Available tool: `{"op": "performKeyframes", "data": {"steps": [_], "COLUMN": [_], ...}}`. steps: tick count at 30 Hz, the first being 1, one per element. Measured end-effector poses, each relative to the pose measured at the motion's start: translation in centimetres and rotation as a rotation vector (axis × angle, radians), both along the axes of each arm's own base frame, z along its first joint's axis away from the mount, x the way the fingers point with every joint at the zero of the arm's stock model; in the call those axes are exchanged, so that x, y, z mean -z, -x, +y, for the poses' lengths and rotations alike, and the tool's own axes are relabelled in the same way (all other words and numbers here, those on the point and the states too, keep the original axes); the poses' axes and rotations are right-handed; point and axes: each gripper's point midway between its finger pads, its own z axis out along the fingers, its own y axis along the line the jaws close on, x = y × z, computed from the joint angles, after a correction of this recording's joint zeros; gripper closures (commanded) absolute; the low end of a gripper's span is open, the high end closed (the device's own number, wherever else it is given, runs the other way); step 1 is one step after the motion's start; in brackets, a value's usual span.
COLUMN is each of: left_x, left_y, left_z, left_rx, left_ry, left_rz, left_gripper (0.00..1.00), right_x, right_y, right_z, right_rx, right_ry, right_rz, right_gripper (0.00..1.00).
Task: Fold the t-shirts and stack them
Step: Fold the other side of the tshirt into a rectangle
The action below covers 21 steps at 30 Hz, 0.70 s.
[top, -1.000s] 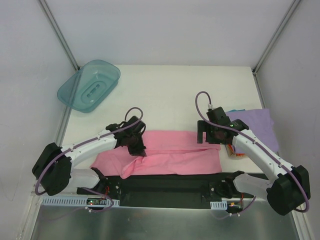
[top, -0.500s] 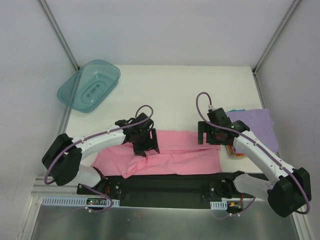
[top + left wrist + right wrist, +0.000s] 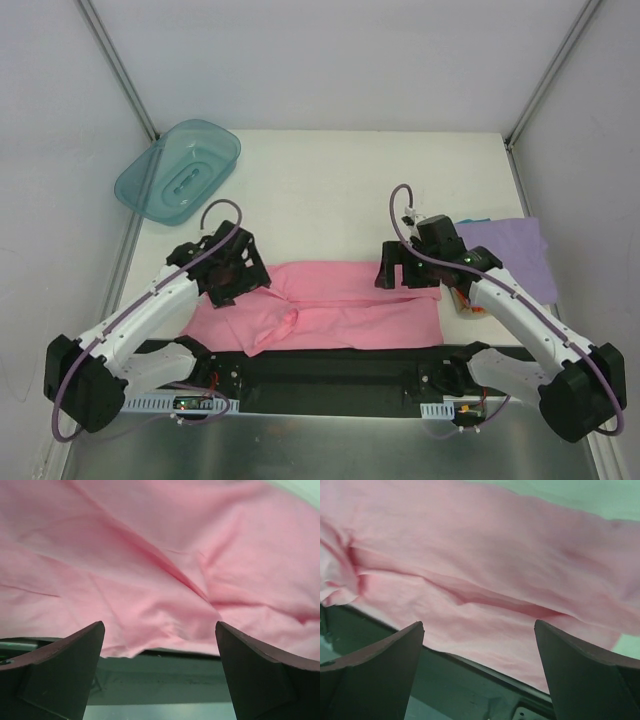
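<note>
I should bring my right gripper across to pinch the t-shirt's far edge (image 3: 292, 269) near the heap before folding, because the pink t-shirt lies bunched (image 3: 272, 326) beside my left gripper.
A pink t-shirt (image 3: 340, 310) lies as a long wrinkled band across the near part of the white table, its front edge at the black base bar. My left gripper (image 3: 238, 280) hovers open over the shirt's left part, nothing between its fingers (image 3: 65, 665). My right gripper (image 3: 402, 272) hovers open over the shirt's right part. In both wrist views the pink cloth (image 3: 160, 555) (image 3: 485, 555) fills the picture above the spread fingertips. A folded lavender t-shirt (image 3: 515, 250) lies at the right, with orange (image 3: 466, 303) and teal (image 3: 478, 219) cloth showing beneath it.
A translucent teal plastic tub (image 3: 180, 170) sits at the table's back left corner. The black base bar (image 3: 330, 370) runs along the near edge between the arm mounts. White walls close in the table on three sides.
My left gripper has opened, let go of a bunched part of the pink shirt and moved left. The right gripper has shifted slightly left and stayed open.
</note>
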Motion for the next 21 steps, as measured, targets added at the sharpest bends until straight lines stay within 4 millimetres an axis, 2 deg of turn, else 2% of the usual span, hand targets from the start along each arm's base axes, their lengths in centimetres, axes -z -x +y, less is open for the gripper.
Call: {"op": "performKeyframes", "data": {"steps": [4, 6, 8, 10, 13, 15, 19, 21], "left_x": [1.0, 1.2, 1.4, 2.0, 3.3, 4.2, 5.4, 5.8], "left_y": [-0.3, -0.5, -1.1, -1.7, -2.5, -2.9, -3.6, -4.1], "left_z": [5.7, 7.6, 9.2, 10.3, 11.6, 12.0, 12.0, 12.0], "left_rx": [-0.206, -0.278, -0.342, -0.398, -0.470, -0.493, -0.499, -0.494], "left_ry": [-0.091, -0.125, -0.143, -0.151, -0.156, -0.155, -0.128, -0.111], "left_rz": [-0.011, -0.028, -0.049, -0.053, -0.022, -0.005, 0.003, -0.003], "left_gripper": [0.10, 0.14, 0.26, 0.35, 0.36, 0.39, 0.49, 0.60], "right_x": [-1.6, -2.5, -2.8, -3.0, -3.1, -2.7, -0.8, 0.5], "right_y": [-0.2, -0.4, -0.1, 0.1, -0.5, -1.2, -1.8, -1.8], "right_z": [3.3, 5.1, 7.7, 11.0, 16.0, 18.6, 23.1, 24.7], "right_rx": [-0.096, -0.147, -0.219, -0.299, -0.368, -0.382, -0.388, -0.376], "right_ry": [-0.137, -0.199, -0.234, -0.241, -0.246, -0.253, -0.245, -0.239], "right_rz": [-0.043, -0.072, -0.071, -0.047, -0.011, 0.012, 0.085, 0.129], "right_gripper": [0.03, 0.03, 0.02, 0.01, 0.07, 0.11, 0.22, 0.26]}}
